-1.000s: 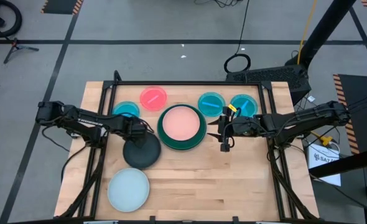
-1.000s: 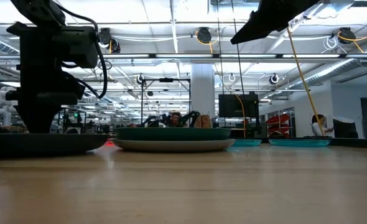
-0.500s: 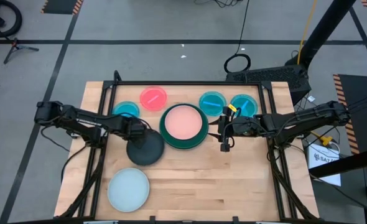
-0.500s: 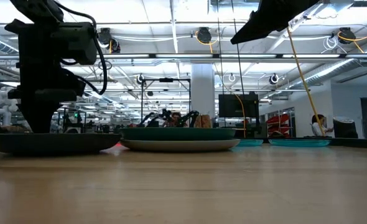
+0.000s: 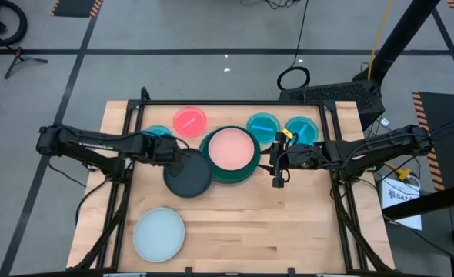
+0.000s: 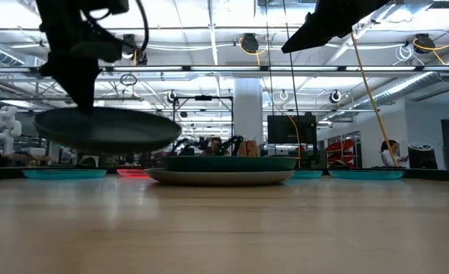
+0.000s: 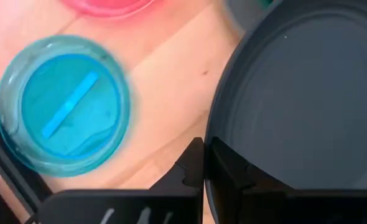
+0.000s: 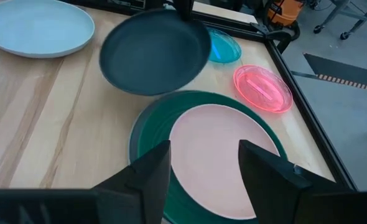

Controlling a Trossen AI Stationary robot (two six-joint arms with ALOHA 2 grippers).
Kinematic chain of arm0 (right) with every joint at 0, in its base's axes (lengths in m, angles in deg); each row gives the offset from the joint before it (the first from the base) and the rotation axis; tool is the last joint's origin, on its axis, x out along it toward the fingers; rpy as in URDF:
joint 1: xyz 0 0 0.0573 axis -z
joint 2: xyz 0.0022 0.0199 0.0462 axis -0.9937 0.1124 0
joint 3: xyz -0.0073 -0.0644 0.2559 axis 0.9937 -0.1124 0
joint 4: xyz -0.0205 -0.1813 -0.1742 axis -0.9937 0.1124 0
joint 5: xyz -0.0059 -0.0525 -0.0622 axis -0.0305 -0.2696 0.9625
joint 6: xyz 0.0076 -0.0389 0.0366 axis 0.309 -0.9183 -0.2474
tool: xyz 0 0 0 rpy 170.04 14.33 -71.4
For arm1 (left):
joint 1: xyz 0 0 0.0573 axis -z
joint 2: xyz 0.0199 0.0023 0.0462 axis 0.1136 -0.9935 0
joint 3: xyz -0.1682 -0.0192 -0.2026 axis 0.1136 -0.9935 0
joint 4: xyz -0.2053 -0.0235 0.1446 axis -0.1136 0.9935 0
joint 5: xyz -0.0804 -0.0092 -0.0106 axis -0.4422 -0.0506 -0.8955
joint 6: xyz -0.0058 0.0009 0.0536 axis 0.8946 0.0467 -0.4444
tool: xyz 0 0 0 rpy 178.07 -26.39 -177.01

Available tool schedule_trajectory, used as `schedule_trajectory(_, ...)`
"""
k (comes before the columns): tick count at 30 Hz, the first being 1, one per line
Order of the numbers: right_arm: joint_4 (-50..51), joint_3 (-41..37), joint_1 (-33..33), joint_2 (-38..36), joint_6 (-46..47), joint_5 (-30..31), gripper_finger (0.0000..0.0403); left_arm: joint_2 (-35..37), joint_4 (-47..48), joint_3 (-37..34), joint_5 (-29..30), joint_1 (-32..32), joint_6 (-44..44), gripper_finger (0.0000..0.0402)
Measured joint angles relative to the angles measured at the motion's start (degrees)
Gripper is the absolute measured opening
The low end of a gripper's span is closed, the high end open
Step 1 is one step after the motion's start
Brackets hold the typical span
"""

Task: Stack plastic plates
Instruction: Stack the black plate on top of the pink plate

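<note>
My left gripper is holding the black plate with the black plate's free rim facing the stack. It should keep going over the salmon-pink plate, then lower the black plate and let go of it there.
A black plate hangs above the table beside the stack, with my left gripper shut on its rim. In the low view the black plate floats clear of the wood. The stack is a salmon-pink plate resting in a dark green plate, which sits on a grey plate. My right gripper stands open just right of the stack, and its fingers hold nothing. My left gripper pinches the black plate's rim between its two fingers, on the side of the plate toward the table's left. The fingers come from above, slanting steeply down. The plate is lifted clear and nearly level, reaching out toward the stack.
Three small bright blue plates and a pink-red plate lie along the far edge. A pale blue plate lies near the front left. A black frame borders the table's far side.
My left gripper has risen and gone a little toward the stack with the black plate. The plate lay on the table a second ago. Now it hangs clear of the wood, its right edge close to the green plate. My right arm has kept still.
</note>
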Motion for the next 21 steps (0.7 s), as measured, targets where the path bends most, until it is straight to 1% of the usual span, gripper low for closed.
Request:
schedule_trajectory(2, 0.04, 0.00, -0.01, 0.00, 0.00, 0.00, 0.0180, 0.00, 0.20, 1.83, -0.17, 0.37, -0.94, 0.0010)
schedule_trajectory(6, 0.13, 0.00, 0.00, 0.00, -0.06, 0.00, 0.0180, 0.00, -2.84, 4.51, -0.40, 0.40, -2.64, 0.0010)
schedule_trajectory(9, 0.47, 0.00, 0.00, 0.00, -0.11, 0.00, 0.0180, -0.33, -7.26, 5.16, -0.61, -0.21, -4.62, 0.0010)
schedule_trajectory(15, 0.55, 0.00, 0.00, 0.00, -0.59, 0.00, 0.0180, -2.17, -15.64, 5.18, -0.70, -3.50, -8.47, 0.0010)
schedule_trajectory(21, 0.89, -0.02, -0.01, -0.04, -0.66, 0.01, 0.0180, -5.59, -21.71, 5.18, -0.79, -8.01, -13.09, 0.0010)
